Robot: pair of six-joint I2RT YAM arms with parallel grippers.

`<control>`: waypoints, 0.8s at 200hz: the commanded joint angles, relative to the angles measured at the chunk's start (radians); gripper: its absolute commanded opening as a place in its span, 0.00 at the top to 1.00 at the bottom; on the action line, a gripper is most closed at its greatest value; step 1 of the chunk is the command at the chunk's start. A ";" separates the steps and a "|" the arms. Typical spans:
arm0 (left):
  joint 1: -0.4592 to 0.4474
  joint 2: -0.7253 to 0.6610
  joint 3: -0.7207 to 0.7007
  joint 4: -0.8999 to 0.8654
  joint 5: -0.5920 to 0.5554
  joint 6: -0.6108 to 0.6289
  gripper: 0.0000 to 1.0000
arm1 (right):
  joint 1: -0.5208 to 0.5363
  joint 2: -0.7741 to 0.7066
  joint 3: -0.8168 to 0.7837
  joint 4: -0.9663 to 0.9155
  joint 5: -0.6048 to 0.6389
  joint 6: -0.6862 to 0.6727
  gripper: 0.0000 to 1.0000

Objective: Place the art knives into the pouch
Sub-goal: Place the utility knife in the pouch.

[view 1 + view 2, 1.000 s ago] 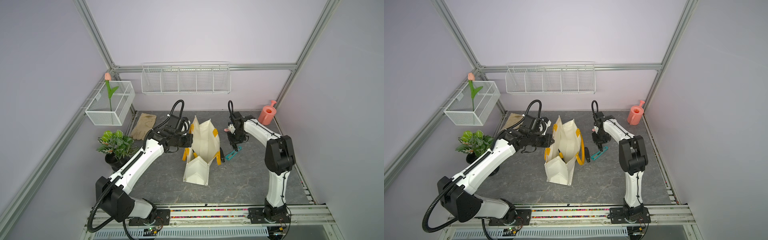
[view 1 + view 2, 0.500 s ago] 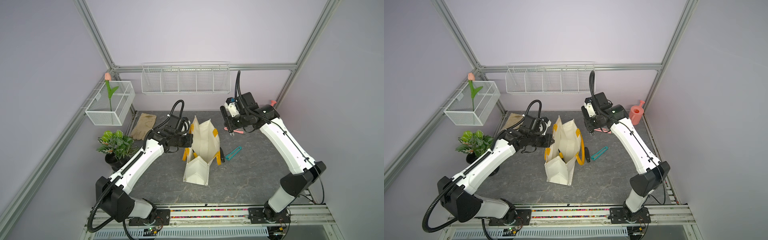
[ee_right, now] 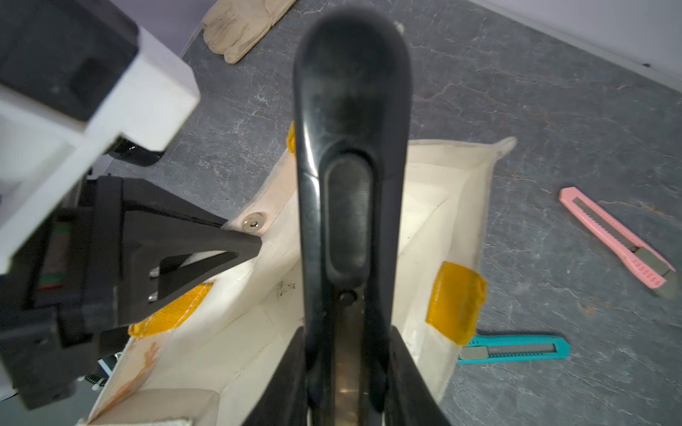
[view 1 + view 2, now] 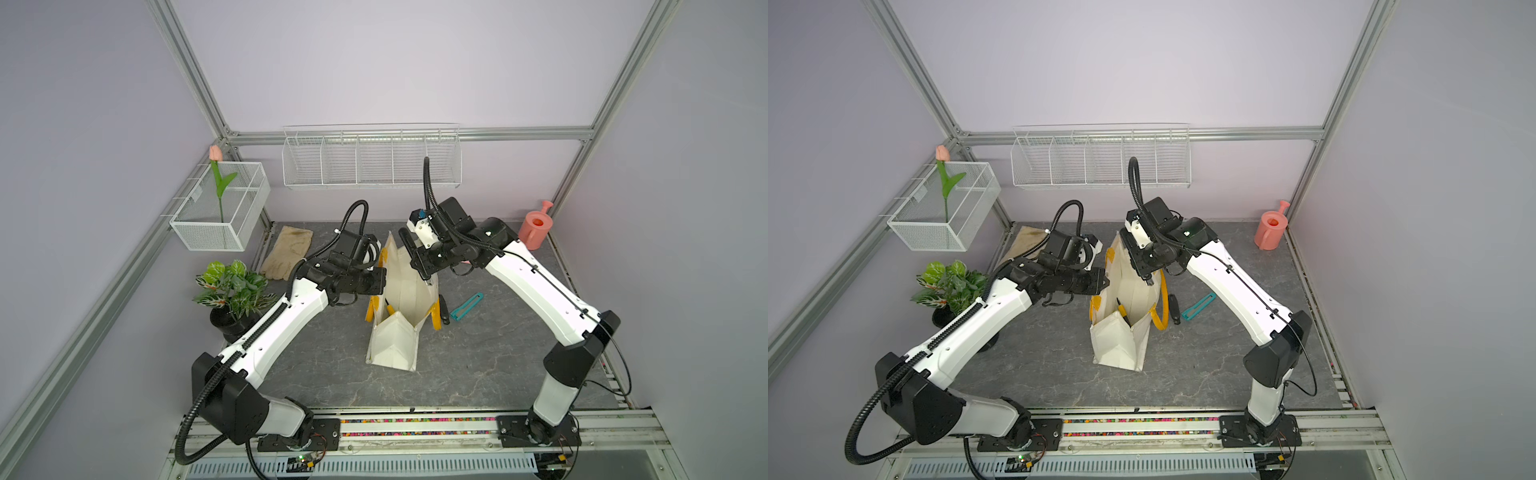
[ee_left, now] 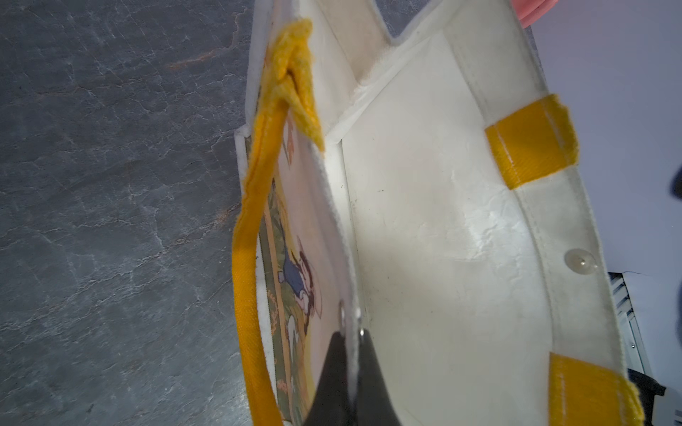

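Observation:
I should now lower my right gripper into the pouch's cream inside and let go below the pouch's rim, because the art knife is lengthwise over the pouch's opening.
The pouch, a cream tote with yellow handles, stands open mid-table. My left gripper is shut on its near rim beside a snap button and holds the mouth apart; both top views show it. My right gripper is shut on the art knife, a black-handled cutter. It hangs point-down over the cream inside of the pouch. In both top views the right gripper hovers over the pouch's mouth, near its right rim. The blade end is hidden between the fingers.
A teal cutter and a black tool lie on the table right of the pouch. A pink cutter lies farther back. Also around are a glove, a potted plant, a pink watering can and wire baskets on the walls.
My right arm rose from the table beside the teal cutter and swung left, and its gripper now hangs over the pouch's mouth. The left arm and the pouch stayed put.

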 commanded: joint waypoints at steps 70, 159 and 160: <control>0.002 -0.024 0.008 0.009 0.003 -0.004 1.00 | 0.048 0.040 -0.224 0.149 0.002 0.074 0.90; 0.002 -0.021 0.012 0.004 0.004 -0.007 1.00 | 0.061 0.149 -0.327 0.214 -0.002 0.110 0.86; 0.001 -0.021 0.012 0.004 0.005 -0.006 1.00 | 0.062 0.150 -0.328 0.215 -0.003 0.110 0.86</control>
